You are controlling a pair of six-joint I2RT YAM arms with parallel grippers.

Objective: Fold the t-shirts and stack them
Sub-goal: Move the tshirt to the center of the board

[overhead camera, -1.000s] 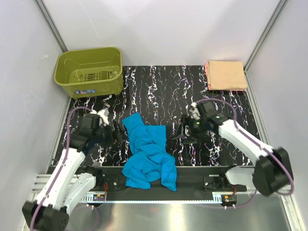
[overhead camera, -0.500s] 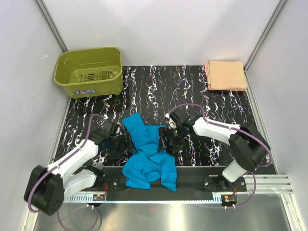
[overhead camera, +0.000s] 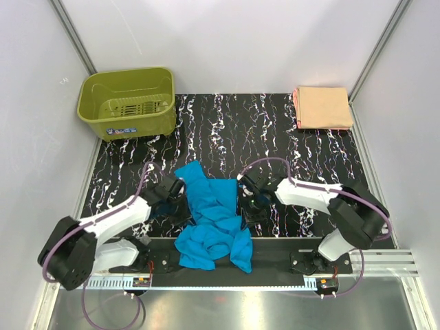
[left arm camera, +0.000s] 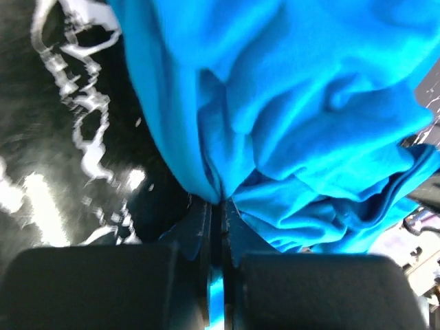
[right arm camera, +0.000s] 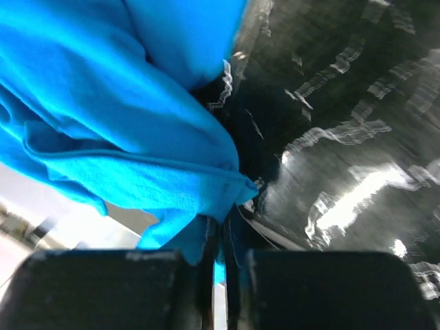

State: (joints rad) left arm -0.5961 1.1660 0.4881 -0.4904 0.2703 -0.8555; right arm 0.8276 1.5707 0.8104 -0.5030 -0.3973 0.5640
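Observation:
The turquoise-blue t-shirt lies in a bunch over the front edge (overhead camera: 213, 243). Next, I move it inward first and then pull a loose end toward the basket (overhead camera: 130, 103) with my left gripper.
A crumpled turquoise-blue t-shirt (overhead camera: 213, 220) lies at the near middle of the black marbled table (overhead camera: 275, 130), its lower part hanging over the front edge. My left gripper (overhead camera: 180, 199) is shut on the shirt's left edge; in the left wrist view the blue cloth (left arm camera: 289, 110) is pinched between the jaws (left arm camera: 218, 206). My right gripper (overhead camera: 244, 205) is shut on the shirt's right edge, and the cloth (right arm camera: 124, 117) enters its jaws (right arm camera: 221, 223). A folded peach-orange t-shirt (overhead camera: 322, 107) lies at the far right corner.
An olive-green plastic basket (overhead camera: 127, 102) stands at the far left corner. White walls enclose the table on three sides. A metal rail with the arm bases (overhead camera: 302, 262) runs along the front edge.
Both grippers came in from the sides to the blue shirt's edges and went from open to shut on the cloth. The shirt's middle has bunched slightly.

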